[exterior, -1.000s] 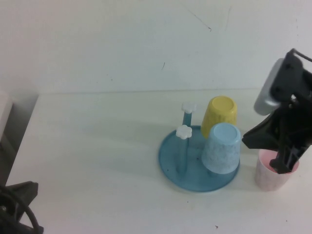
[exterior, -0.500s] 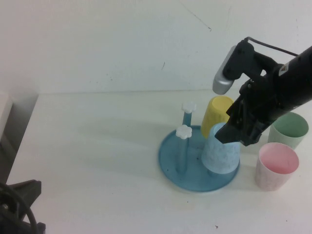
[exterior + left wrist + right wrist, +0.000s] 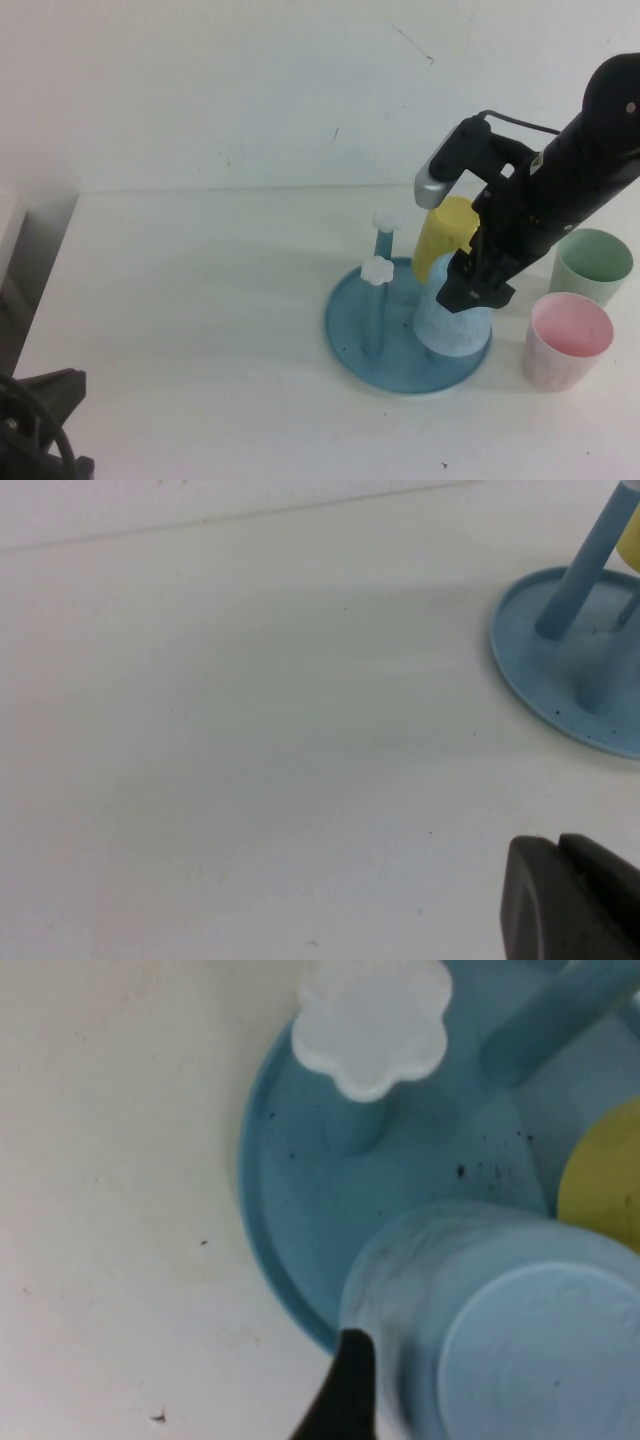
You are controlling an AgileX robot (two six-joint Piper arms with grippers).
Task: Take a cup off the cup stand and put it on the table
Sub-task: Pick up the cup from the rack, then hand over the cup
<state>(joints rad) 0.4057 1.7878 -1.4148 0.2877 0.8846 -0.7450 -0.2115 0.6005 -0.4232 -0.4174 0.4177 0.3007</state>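
The light blue cup point(image 3: 453, 318) is turned upside down next to pegs with white flower caps point(image 3: 376, 300), so I should expect a matching peg to be hidden inside the cup.
The light blue cup point(image 3: 452, 328) stands upside down on the front right of the round blue cup stand point(image 3: 362, 335). My right gripper point(image 3: 470, 288) is just above it, open, with the cup's top between the jaws. In the right wrist view one dark finger point(image 3: 346, 1385) is beside the cup's wall point(image 3: 480, 1330), a small gap apart; the other finger is out of frame. Two bare pegs with white flower caps point(image 3: 378, 270) stand on the stand's left. My left gripper point(image 3: 560, 850) is shut and empty at the table's near left corner point(image 3: 40, 420).
A yellow cup point(image 3: 444, 235) sits upside down on the stand behind the blue one. A pink cup point(image 3: 568, 342) and a green cup point(image 3: 592, 265) stand upright on the white table point(image 3: 200, 300) to the right of the stand.
My right arm has swung left from over the pink cup to the stand and come down over the light blue cup. The cups and the left arm have not moved.
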